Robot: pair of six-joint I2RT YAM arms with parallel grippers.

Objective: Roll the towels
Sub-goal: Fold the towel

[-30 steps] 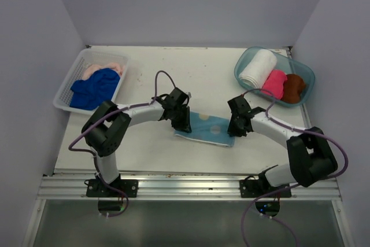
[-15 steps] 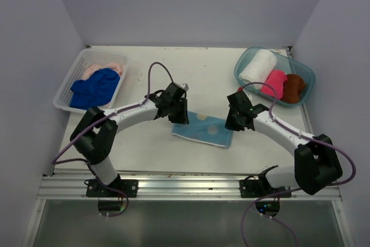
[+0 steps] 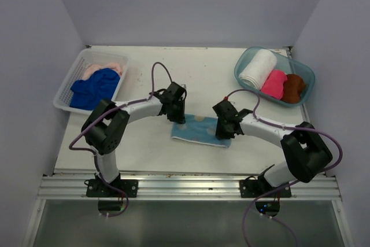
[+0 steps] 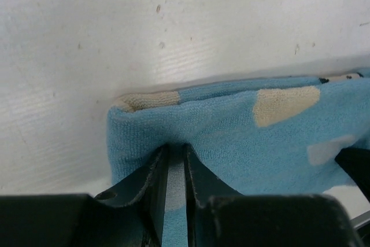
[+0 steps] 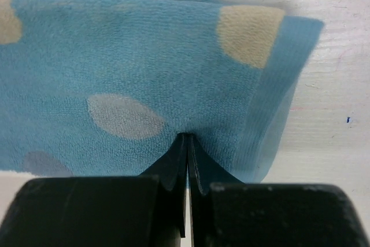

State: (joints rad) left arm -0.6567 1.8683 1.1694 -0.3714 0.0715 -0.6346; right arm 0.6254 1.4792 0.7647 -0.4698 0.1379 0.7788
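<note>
I should pull the towel's short end (image 3: 174, 131) toward the metal bar with my left gripper before rolling, because the light blue towel's long side (image 3: 199, 142) faces the bar.
The light blue cartoon-print towel (image 3: 198, 131) lies as a folded strip on the table between the arms. My left gripper (image 3: 178, 115) is shut on its left end; in the left wrist view the jaws (image 4: 173, 150) pinch the blue towel (image 4: 243, 125). My right gripper (image 3: 223, 130) is shut on its right end; in the right wrist view the closed jaws (image 5: 186, 138) press on top of the towel (image 5: 144, 67). A white roll (image 3: 258, 67), a hot pink roll (image 3: 274, 83) and a brown roll (image 3: 293, 87) lie in the teal tub. The royal blue towel (image 3: 94, 88) and the peach towel (image 3: 103, 69) lie loose in the basket.
The teal plastic tub (image 3: 243, 61) stands at the back right. The white lattice basket (image 3: 65, 92) stands at the back left. Grey walls close in the table on the left, back and right. A metal rail runs along the near edge.
My right gripper has moved left over the towel's right end, and my left gripper has shifted slightly away and left. The towel now lies slightly further left.
</note>
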